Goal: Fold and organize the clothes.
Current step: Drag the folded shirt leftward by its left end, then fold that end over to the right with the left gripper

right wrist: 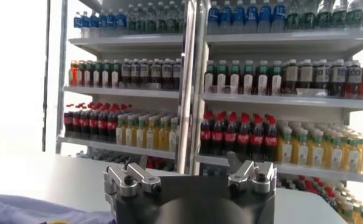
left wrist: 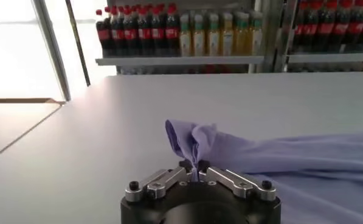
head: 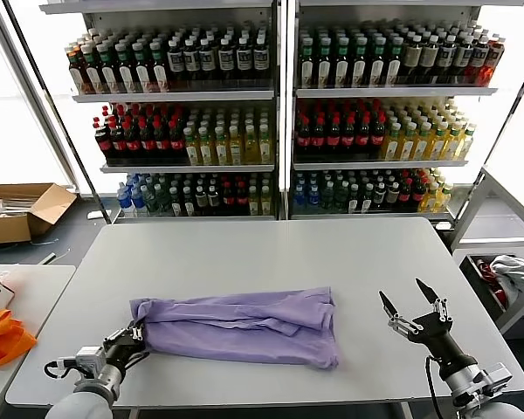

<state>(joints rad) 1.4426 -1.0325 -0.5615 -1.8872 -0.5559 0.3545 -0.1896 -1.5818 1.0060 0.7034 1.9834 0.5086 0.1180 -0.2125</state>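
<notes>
The lavender T-shirt is stretched into a long band (head: 231,330), and my left gripper holds its end, which I should fold back over toward the T-shirt's opposite end (head: 324,326).
The clothes are one lavender T-shirt (head: 240,325), folded into a long band across the front of the grey table (head: 271,253). My left gripper (head: 136,333) sits at the shirt's left end, shut on a pinched ridge of its fabric. In the left wrist view the cloth (left wrist: 242,152) rises bunched from between the closed fingertips of that gripper (left wrist: 194,165). My right gripper (head: 413,298) is raised above the table to the right of the shirt, open and holding nothing. In the right wrist view it (right wrist: 189,163) faces the shelves, and a strip of the shirt (right wrist: 35,210) shows at the lower corner.
Shelves of bottled drinks (head: 279,113) stand behind the table. A side table on the left carries an orange bag (head: 2,336). A cardboard box (head: 17,209) lies on the floor at the far left. A white-and-red bundle (head: 511,271) rests in a rack at the right.
</notes>
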